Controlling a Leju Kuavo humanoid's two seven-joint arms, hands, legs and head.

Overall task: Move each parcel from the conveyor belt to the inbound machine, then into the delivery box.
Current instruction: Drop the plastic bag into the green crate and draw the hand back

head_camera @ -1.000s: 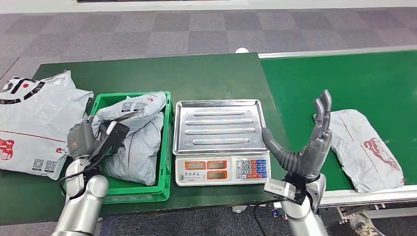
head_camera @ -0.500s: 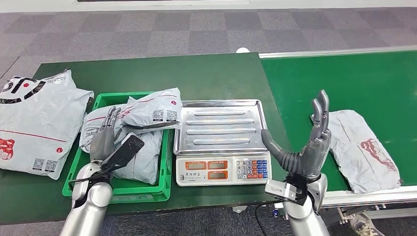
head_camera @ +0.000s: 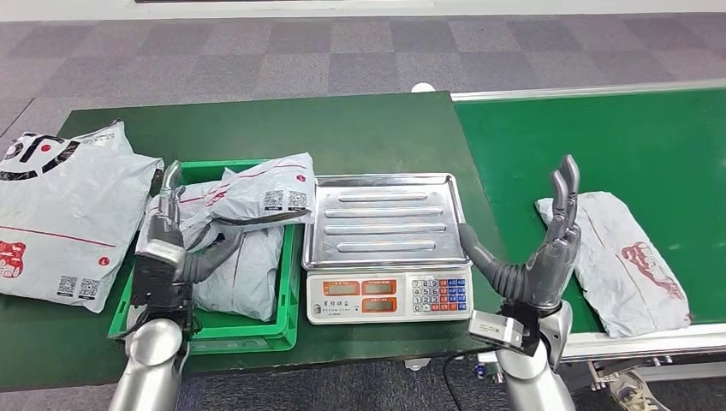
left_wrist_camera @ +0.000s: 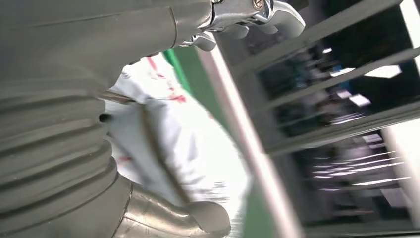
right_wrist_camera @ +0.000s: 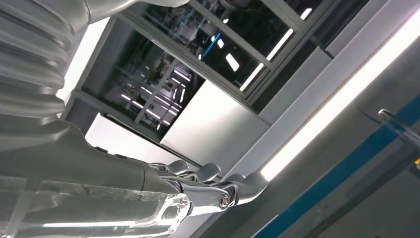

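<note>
My gripper will carry the grey parcel on the conveyor belt (head_camera: 631,267), and the parcel will fold and droop then because it has a thin, wrinkled far end (head_camera: 592,205).
A grey parcel with red print (head_camera: 633,257) lies flat on the green conveyor belt (head_camera: 616,137). My right hand (head_camera: 539,248) stands just left of it, palm toward the scale, fingers straight up and apart, holding nothing; its fingers (right_wrist_camera: 213,183) point at the ceiling. The scale with a steel tray (head_camera: 385,218) is bare. Several grey parcels (head_camera: 244,257) fill the green delivery box (head_camera: 248,336); the top one (head_camera: 270,193) overhangs the rim toward the scale. My left hand (head_camera: 169,244) is upright over the box's left side, fingers apart, gripping nothing. A blurred white parcel (left_wrist_camera: 163,139) lies beyond it.
A large white-grey mail bag (head_camera: 60,214) lies on the dark green table (head_camera: 342,128) left of the box. The belt's metal front rail (head_camera: 642,342) runs beside my right arm. Grey carpet floor lies beyond.
My left hand let go of the top parcel, which now rests on the box's pile, and turned upright. The belt parcel crept slightly left. My right hand barely moved.
</note>
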